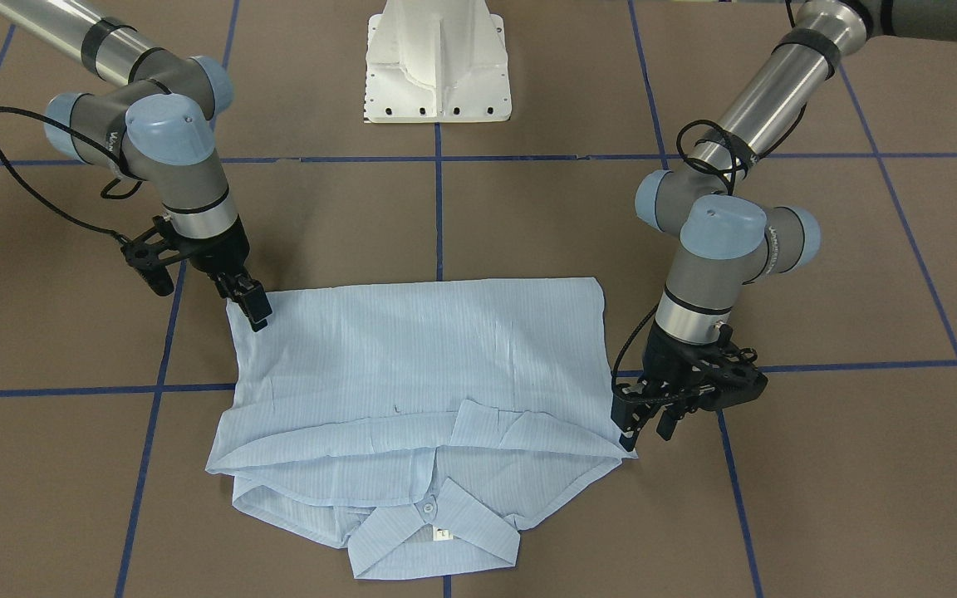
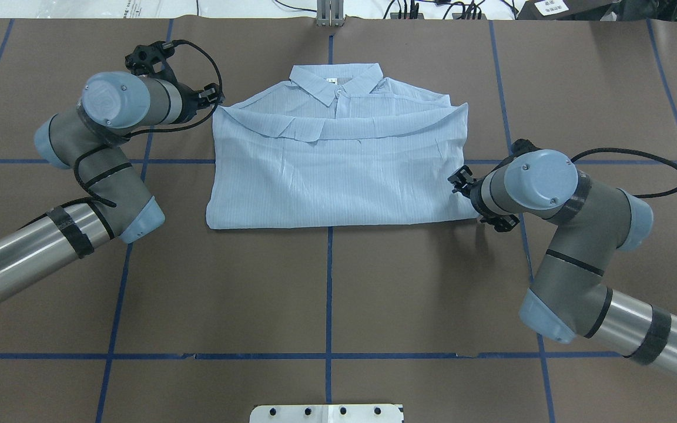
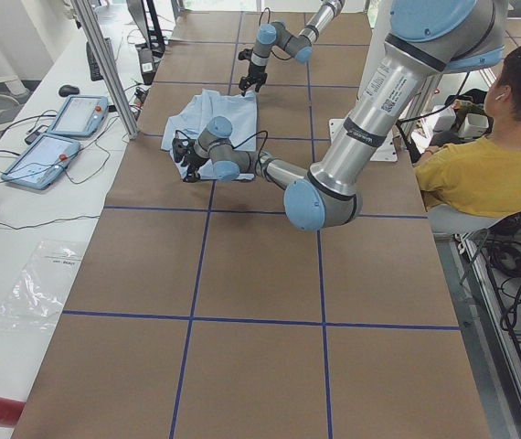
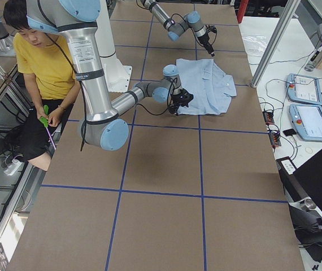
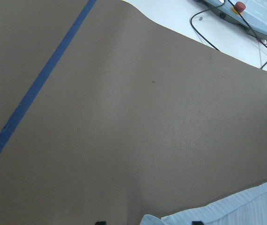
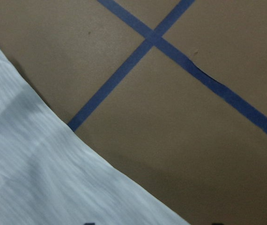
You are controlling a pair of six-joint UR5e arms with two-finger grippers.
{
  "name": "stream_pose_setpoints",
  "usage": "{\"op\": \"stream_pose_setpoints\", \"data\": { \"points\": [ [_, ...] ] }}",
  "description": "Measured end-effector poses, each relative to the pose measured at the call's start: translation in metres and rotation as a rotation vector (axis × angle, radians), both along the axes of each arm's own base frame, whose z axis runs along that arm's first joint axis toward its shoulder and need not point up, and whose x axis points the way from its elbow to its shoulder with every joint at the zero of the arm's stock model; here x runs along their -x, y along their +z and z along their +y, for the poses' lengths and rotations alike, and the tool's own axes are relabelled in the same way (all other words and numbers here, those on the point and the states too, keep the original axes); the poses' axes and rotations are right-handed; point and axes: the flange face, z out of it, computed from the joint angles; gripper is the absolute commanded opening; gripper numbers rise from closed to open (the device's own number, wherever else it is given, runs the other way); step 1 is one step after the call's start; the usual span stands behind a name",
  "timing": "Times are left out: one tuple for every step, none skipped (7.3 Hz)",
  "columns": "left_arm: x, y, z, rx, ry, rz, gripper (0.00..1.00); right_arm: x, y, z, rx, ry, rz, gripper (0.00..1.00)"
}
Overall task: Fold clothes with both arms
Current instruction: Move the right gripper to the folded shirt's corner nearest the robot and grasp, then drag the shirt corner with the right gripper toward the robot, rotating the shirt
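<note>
My gripper will swing the pale-blue shirt round in one piece when it pulls on its near corner, because the folded flaps (image 1: 345,443) lie flat across the shirt.
The pale-blue shirt (image 1: 420,357) lies flat on the brown table, its lower part folded up over the chest and its collar (image 1: 437,540) at the end far from the robot. It also shows in the overhead view (image 2: 338,170). My left gripper (image 1: 645,423) is open, low beside the shirt's fold corner, also seen from overhead (image 2: 212,97). Its wrist view shows the shirt edge (image 5: 227,211) between the spread tips. My right gripper (image 1: 247,306) is open at the shirt's near corner, also seen from overhead (image 2: 462,179). Its wrist view shows cloth (image 6: 40,178) below it.
The white pedestal base (image 1: 437,66) stands at the robot's side of the table. Blue tape lines (image 2: 329,294) cross the brown cover. A seated operator in yellow (image 3: 480,174) is beside the table. Teach pendants (image 4: 308,107) lie on the white side bench.
</note>
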Motion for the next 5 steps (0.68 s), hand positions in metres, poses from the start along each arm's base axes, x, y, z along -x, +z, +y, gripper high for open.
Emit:
{"op": "stream_pose_setpoints", "data": {
  "points": [
    [0.000,0.000,0.000,0.000,0.000,0.000,0.68,0.000,-0.001,0.000,-0.001,-0.003,-0.002,0.00],
    [0.000,0.000,0.000,0.000,0.000,0.000,0.68,0.000,-0.002,0.001,-0.001,-0.008,-0.005,0.00],
    [0.000,0.000,0.000,0.000,0.000,0.000,0.68,-0.001,-0.005,0.002,-0.002,-0.012,-0.013,0.00],
    [0.000,0.000,0.000,0.000,0.000,0.000,0.68,-0.007,-0.008,0.007,0.001,-0.020,-0.025,0.00],
    [0.000,0.000,0.000,0.000,0.001,0.000,0.68,-0.019,-0.012,0.017,0.006,-0.034,-0.044,0.00]
  ]
}}
